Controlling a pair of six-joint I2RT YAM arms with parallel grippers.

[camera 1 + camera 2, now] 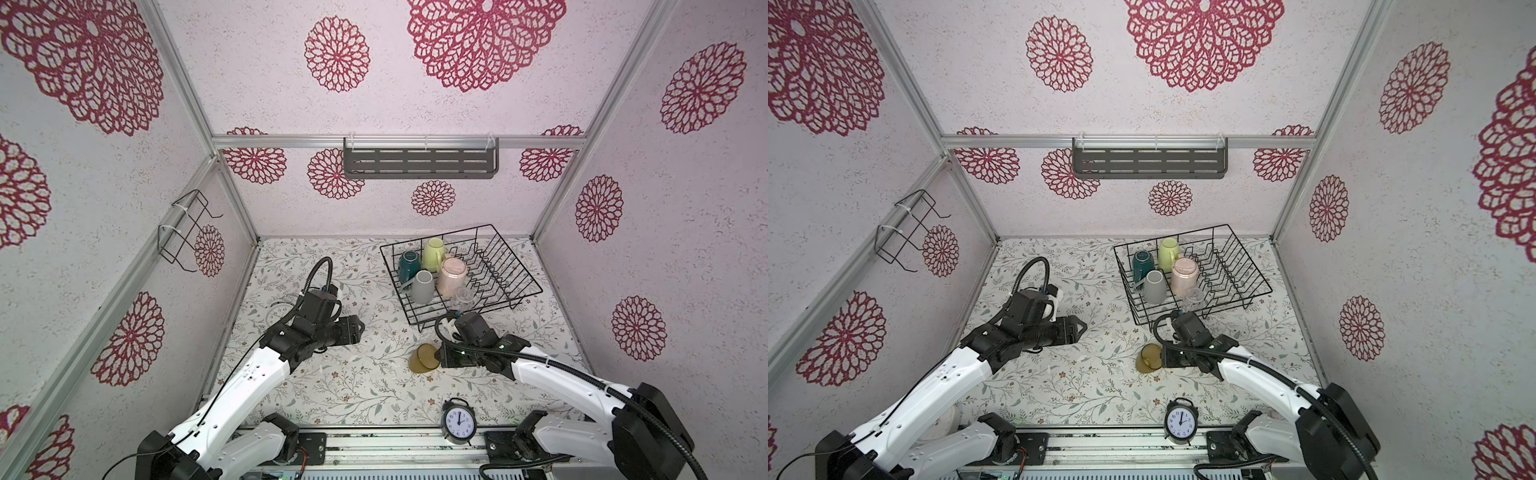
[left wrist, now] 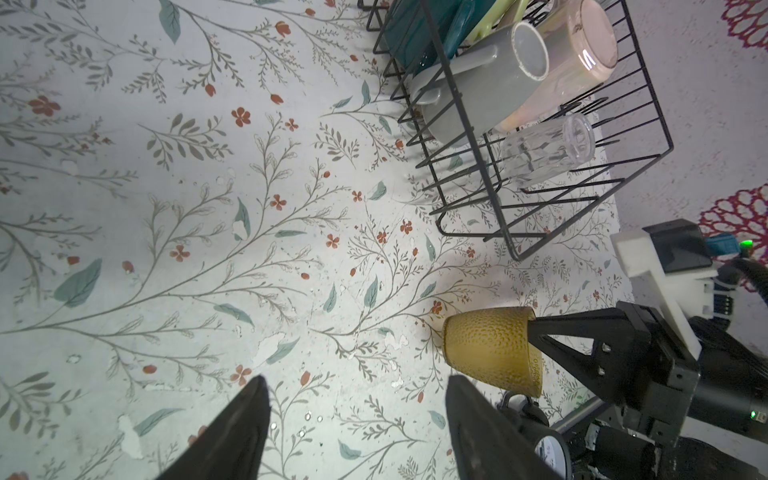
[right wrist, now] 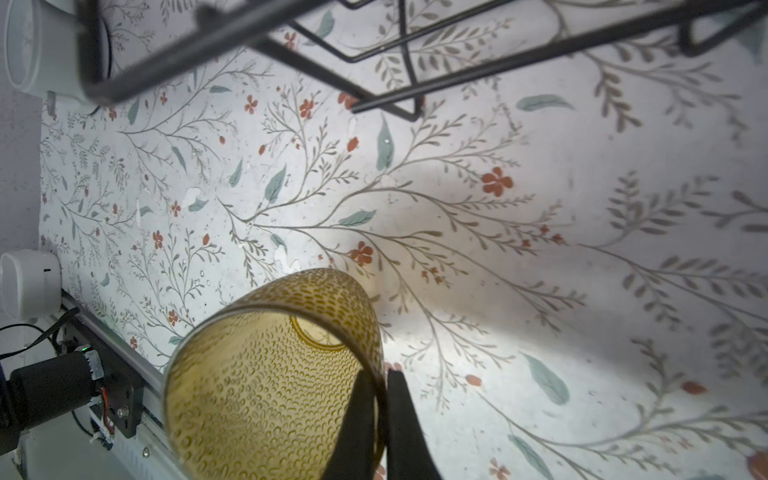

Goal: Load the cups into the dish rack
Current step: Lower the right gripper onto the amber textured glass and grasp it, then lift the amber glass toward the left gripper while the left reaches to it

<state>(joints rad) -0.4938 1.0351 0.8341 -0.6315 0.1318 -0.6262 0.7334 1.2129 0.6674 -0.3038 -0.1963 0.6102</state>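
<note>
The tumbler's rim is in my right gripper and has to face down. Next, my left gripper takes the tumbler's rim and passes the tumbler's base to my right gripper.
An amber glass tumbler stands upright in front of the dish rack. My right gripper is shut on the tumbler's wall at the rim, one finger inside and one outside. In the rack stand a teal mug, a yellow-green mug, a pink mug, a grey mug and a clear glass. My left gripper hangs open and empty, left of the tumbler.
A black alarm clock stands at the table's front edge. A white round object lies behind the left arm. A grey slotted shelf hangs on the back wall and a wire holder on the left wall.
</note>
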